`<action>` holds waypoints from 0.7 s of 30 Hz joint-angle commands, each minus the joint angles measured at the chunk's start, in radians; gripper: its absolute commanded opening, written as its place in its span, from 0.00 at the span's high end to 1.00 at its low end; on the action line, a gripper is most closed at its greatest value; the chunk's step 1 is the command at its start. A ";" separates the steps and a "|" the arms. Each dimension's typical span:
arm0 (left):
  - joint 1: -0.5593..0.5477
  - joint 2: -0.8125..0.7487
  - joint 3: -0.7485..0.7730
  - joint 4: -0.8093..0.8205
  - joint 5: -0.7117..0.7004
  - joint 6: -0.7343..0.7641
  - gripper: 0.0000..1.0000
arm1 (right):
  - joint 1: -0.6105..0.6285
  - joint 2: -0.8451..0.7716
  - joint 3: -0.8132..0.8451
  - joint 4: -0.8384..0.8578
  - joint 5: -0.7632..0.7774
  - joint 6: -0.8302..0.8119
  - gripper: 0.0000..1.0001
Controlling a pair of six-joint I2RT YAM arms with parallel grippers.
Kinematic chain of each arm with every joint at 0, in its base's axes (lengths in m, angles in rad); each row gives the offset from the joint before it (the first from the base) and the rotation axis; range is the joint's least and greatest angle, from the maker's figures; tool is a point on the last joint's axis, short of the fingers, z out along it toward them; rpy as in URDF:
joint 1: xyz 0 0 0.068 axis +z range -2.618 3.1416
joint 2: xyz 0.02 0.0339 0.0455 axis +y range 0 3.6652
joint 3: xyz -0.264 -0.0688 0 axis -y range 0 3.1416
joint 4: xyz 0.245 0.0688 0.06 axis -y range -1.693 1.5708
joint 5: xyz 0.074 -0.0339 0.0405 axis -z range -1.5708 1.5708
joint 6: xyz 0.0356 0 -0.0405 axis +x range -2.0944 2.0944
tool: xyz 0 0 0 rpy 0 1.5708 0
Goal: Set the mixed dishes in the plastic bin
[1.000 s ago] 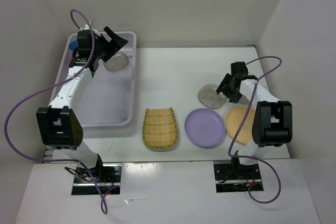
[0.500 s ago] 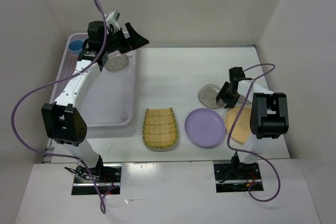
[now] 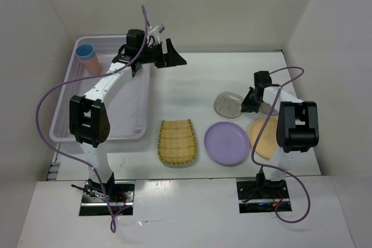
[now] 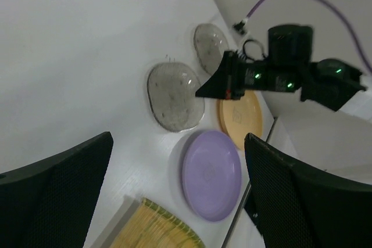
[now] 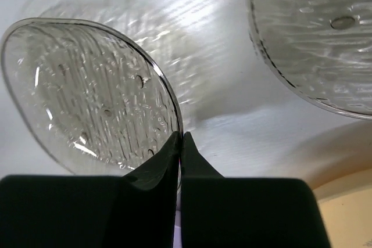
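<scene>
Next, my left gripper grabs the plate's free rim (image 3: pixel 215 104) and carries the plate over, because my right gripper is holding the grey plate (image 3: pixel 228 105) far from the plastic bin.
My right gripper (image 3: pixel 246 103) is shut on the rim of a small translucent grey plate (image 3: pixel 228 104), pinching its near edge (image 5: pixel 179 136) in the right wrist view. A second grey plate (image 5: pixel 314 39) lies just beside it, mostly under my right arm from above. The lilac plate (image 3: pixel 226 142), orange plate (image 3: pixel 261 137) and yellow ribbed tray (image 3: pixel 177 142) lie on the table in front. The plastic bin (image 3: pixel 139 132) stands at the left; what looks like a blue cup nested in a pink cup (image 3: pixel 88 57) stands in its far left corner. My left gripper (image 3: pixel 172 57) is open and empty, just past the bin's far right corner.
White walls close in the table on the left, back and right. My left arm stretches over the bin's far end and hides part of its floor. Purple cables loop off both arms.
My left arm has swung right, out from over the bin's far end, still open. My right gripper has shut on the grey plate's rim, and the plate has shifted slightly.
</scene>
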 commanded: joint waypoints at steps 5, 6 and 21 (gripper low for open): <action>-0.077 0.282 0.193 -0.142 0.180 0.184 0.00 | 0.047 -0.107 0.142 -0.018 -0.034 -0.061 1.00; -0.088 0.297 0.215 -0.169 0.180 0.185 0.00 | 0.047 -0.107 0.153 -0.018 -0.046 -0.061 1.00; -0.163 0.396 0.290 -0.143 0.171 0.168 0.00 | 0.164 -0.173 0.191 0.016 -0.160 -0.051 1.00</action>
